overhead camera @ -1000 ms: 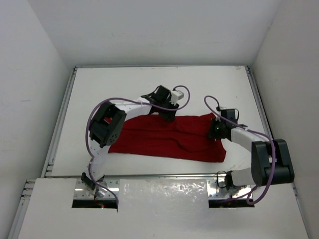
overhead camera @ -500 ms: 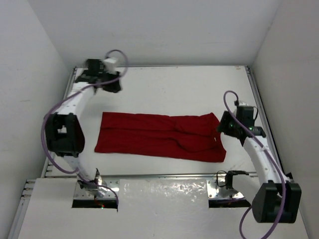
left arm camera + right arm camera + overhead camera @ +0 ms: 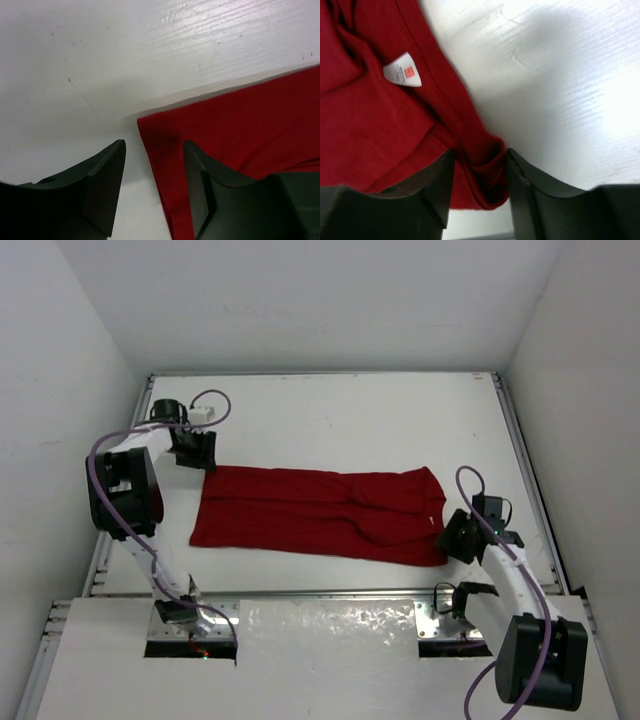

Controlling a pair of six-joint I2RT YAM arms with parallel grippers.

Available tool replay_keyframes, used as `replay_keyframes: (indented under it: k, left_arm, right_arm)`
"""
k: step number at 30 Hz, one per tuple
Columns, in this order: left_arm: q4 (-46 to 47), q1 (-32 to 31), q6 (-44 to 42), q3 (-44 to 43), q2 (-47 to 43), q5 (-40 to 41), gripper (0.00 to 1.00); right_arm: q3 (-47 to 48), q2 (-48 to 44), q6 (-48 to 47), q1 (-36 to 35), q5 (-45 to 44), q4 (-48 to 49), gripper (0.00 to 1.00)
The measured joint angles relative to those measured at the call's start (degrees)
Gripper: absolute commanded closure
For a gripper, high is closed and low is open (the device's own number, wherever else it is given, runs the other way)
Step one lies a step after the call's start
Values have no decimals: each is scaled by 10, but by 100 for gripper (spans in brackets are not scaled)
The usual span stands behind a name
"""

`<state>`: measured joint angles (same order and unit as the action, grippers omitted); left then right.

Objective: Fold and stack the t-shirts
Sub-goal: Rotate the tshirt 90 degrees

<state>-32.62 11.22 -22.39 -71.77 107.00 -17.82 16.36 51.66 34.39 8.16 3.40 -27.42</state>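
Note:
The folded t-shirt (image 3: pixel 318 512) lies crosswise in front of the robot, so next the left gripper leaves the t-shirt's corner while the right gripper swings the t-shirt's label end (image 3: pixel 432 521) over to the far side.
The dark red t-shirt (image 3: pixel 320 515) lies flat on the white table as a long folded band running left to right. My left gripper (image 3: pixel 200 458) is open at its far left corner. In the left wrist view (image 3: pixel 154 145) the jaws straddle the shirt's left edge (image 3: pixel 240 125), one finger on bare table and one over the cloth. My right gripper (image 3: pixel 452 538) is at the shirt's near right corner. In the right wrist view (image 3: pixel 477 157) its jaws stand open on either side of a bunched fold of the shirt (image 3: pixel 370 125). A white neck label (image 3: pixel 402 72) shows.
The white table (image 3: pixel 330 410) is bounded by metal rails on the left (image 3: pixel 120 490) and right (image 3: pixel 530 480), with white walls beyond. Purple cables loop off both arms. The arm bases sit at the near edge.
My left arm swung from the shirt's middle far edge out to the far left, then came down at the shirt's left corner. The shirt stayed where it was. My right gripper moved nearer, to the near right corner.

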Motion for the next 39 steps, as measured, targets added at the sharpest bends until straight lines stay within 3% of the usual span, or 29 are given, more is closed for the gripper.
replay_keyframes:
  k: [2, 3, 7, 12, 19, 30, 39]
  left_arm:
    - [13, -1, 0, 3, 0, -4, 54]
    - [22, -1, -1, 8, 0, -4, 54]
    - [37, 0, -1, 45, 0, -2, 55]
    - [33, 8, -2, 61, -21, -5, 55]
    - [25, 17, 0, 58, -56, -5, 55]
    - [9, 19, 9, 37, -97, -14, 55]
    - [2, 18, 15, 35, -98, -32, 55]
  right_arm:
    - [-8, 0, 7, 0, 0, 18, 63]
    - [-12, -2, 11, 0, -1, 25, 71]
    - [-24, -4, 23, 0, -7, 52, 83]
    - [0, 62, 27, 0, -8, 85, 98]
    - [94, 213, 2, 1, -17, 124, 100]
    - [391, 516, -59, 3, -7, 133, 100]
    - [763, 777, -94, 3, 40, 91, 98]
